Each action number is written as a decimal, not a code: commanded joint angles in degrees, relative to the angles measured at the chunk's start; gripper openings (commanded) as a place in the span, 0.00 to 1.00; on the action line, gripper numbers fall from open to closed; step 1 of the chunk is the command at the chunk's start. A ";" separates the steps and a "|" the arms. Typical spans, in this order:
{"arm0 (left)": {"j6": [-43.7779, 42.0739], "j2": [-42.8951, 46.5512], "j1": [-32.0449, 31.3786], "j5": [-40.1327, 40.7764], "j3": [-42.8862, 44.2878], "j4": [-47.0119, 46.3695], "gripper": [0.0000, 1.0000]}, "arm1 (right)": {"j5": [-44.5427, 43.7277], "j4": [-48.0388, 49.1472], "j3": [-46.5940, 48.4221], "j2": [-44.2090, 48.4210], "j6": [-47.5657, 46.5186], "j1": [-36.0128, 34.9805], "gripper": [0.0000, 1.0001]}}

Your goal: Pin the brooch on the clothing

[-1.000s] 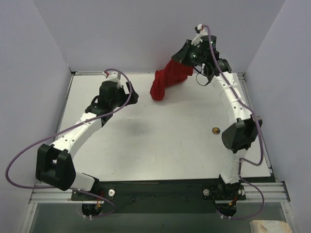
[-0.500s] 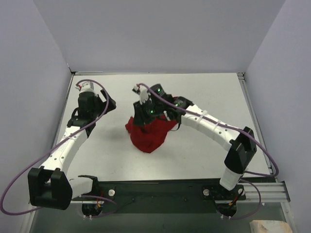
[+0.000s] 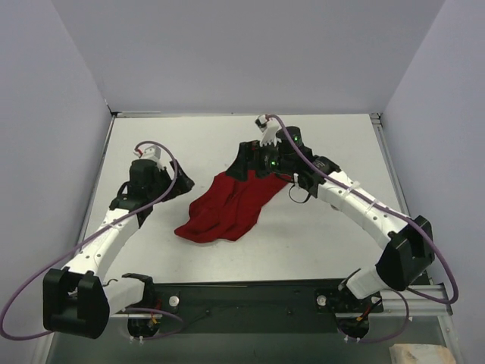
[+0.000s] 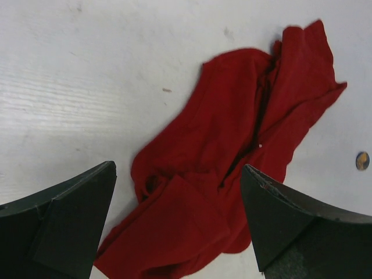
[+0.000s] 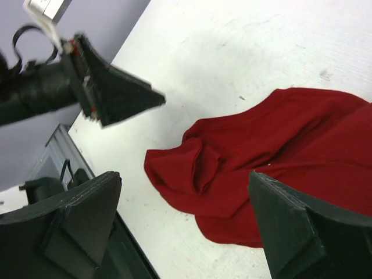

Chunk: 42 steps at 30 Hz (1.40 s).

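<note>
The crumpled clothing [image 3: 228, 208] has loose folds [image 4: 256, 132] lying over each other along it, so it will open into a wide, sagging sheet when the robot lifts it with both grippers.
The clothing [image 3: 227, 206] is a red T-shirt lying loosely crumpled in a long diagonal strip on the white table. My right gripper [image 3: 246, 167] hovers open over its far right end, and nothing is held. In the right wrist view its fingers [image 5: 75, 221] frame the clothing [image 5: 279, 163] lying below. My left gripper [image 3: 182, 183] stands open just left of the shirt. In the left wrist view the clothing [image 4: 232, 168] lies ahead of the wide jaws. The brooch [image 4: 362, 160], a tiny gold disc, rests on bare table beyond the shirt's right edge.
A black mounting rail [image 3: 250, 292] runs along the near table edge, and grey walls close in the other three sides. The left gripper [image 5: 110, 93] shows in the right wrist view, above the bare table to the shirt's left.
My right gripper has opened and let the shirt go. The shirt, bunched under it before, now lies spread longer on the table. The right gripper moved back toward the far right.
</note>
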<state>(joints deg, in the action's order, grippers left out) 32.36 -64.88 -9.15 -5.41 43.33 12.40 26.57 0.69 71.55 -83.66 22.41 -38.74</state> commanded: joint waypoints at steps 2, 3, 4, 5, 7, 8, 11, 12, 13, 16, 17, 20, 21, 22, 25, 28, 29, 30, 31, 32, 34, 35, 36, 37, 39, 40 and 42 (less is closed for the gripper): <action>-0.81 0.37 -3.77 -5.74 -3.50 5.17 0.97 | 2.96 -0.15 1.48 -6.59 3.60 0.86 0.95; -0.63 0.72 -3.77 -6.71 -4.56 5.44 0.97 | 3.23 -0.51 2.01 -7.65 3.95 0.86 0.95; -0.54 1.24 -4.12 -8.02 -5.96 5.00 0.97 | 3.31 -0.43 2.89 -8.53 4.47 0.86 0.95; -0.72 2.55 -4.65 -10.56 -8.24 4.48 0.96 | 3.32 -2.60 3.42 -10.45 4.74 0.95 0.94; -0.63 4.14 -5.79 -11.46 -10.28 3.60 0.95 | 3.23 -3.41 4.38 -11.96 5.01 0.95 0.94; -0.46 5.54 -7.36 -11.64 -10.98 3.33 0.95 | 3.05 -3.94 4.65 -13.36 5.18 0.95 0.94; 0.68 7.31 -9.91 -11.38 -13.18 1.66 0.95 | 3.14 -4.12 4.83 -15.12 5.88 1.21 0.93; 1.04 7.31 -10.10 -11.99 -14.40 0.79 0.94 | 3.31 -4.03 4.83 -15.39 5.97 1.39 0.93; 1.39 7.23 -10.27 -12.34 -15.02 -1.05 0.91 | 4.45 -3.68 4.83 -15.57 5.89 1.39 0.93; 1.57 5.21 -10.63 -14.71 -15.65 -2.90 0.63 | 5.16 -3.24 4.57 -15.66 5.45 1.83 0.93; 1.13 3.99 -10.63 -15.67 -15.38 -3.35 0.57 | 5.16 -3.32 4.22 -15.57 5.36 2.09 0.93; -0.27 1.79 -10.80 -19.37 -13.02 -4.05 0.14 | 5.51 -2.98 3.43 -14.87 5.88 4.11 0.92; -0.63 1.52 -10.89 -19.55 -11.97 -3.79 0.04 | 5.86 -2.71 2.46 -14.61 6.50 4.81 0.92; -0.98 1.43 -10.80 -19.20 -9.52 -3.53 0.00 | 6.30 -1.75 2.02 -14.26 6.76 6.03 0.92; -1.68 1.08 -10.63 -16.23 -3.37 -2.57 0.00 | 6.92 -1.13 0.35 -12.32 7.29 8.06 0.91; -5.27 -3.04 -10.37 -13.32 10.77 1.20 0.00 | 7.01 -1.13 -0.09 -9.95 7.20 10.17 0.91; -5.90 -4.19 -10.28 -12.53 19.34 2.18 0.00 | 6.92 -1.21 -0.18 -8.55 7.12 11.05 0.91; -6.34 -5.16 -10.28 -12.78 23.34 2.97 0.00 | 6.92 -1.30 -0.27 -7.76 7.03 11.58 0.91; -6.87 -6.65 -10.36 -13.04 26.86 3.67 0.00 | 6.83 -1.56 -0.53 -6.97 6.94 12.02 0.91; -6.87 -6.92 -10.45 -13.66 30.63 3.59 0.00 | 6.48 -1.83 -0.71 -5.04 6.59 12.81 0.91; -7.83 -7.36 -10.71 -13.84 39.17 3.50 0.00 | 5.60 -2.18 -1.67 -2.14 6.24 13.60 0.92; -8.71 -7.28 -11.33 -13.23 41.55 3.85 0.00 | 5.17 -2.27 -2.11 -1.08 5.89 14.39 0.92; -10.11 -7.28 -11.68 -12.53 46.10 4.64 0.00 | 4.90 -2.36 -2.55 -0.03 5.80 14.92 0.92; -13.69 -7.10 -12.12 -11.30 48.06 7.34 0.00 | 4.46 -2.36 -3.08 0.94 5.54 15.36 0.91; -15.91 -6.23 -13.00 -9.19 49.57 10.08 0.00 | 3.58 -2.36 -4.40 3.76 4.84 16.15 0.91; -17.05 -4.83 -13.00 -8.83 48.87 10.71 0.00 | 2.62 -2.36 -5.01 5.68 4.57 16.41 0.92; -17.07 -2.80 -13.09 -8.74 46.07 11.59 0.00 | 1.48 -2.27 -6.59 7.45 3.26 16.59 0.92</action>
<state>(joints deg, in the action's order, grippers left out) 20.23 -70.96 -21.87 -16.60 91.00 18.13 30.59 -1.89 67.61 -80.90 28.12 -22.96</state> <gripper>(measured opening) 0.029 0.915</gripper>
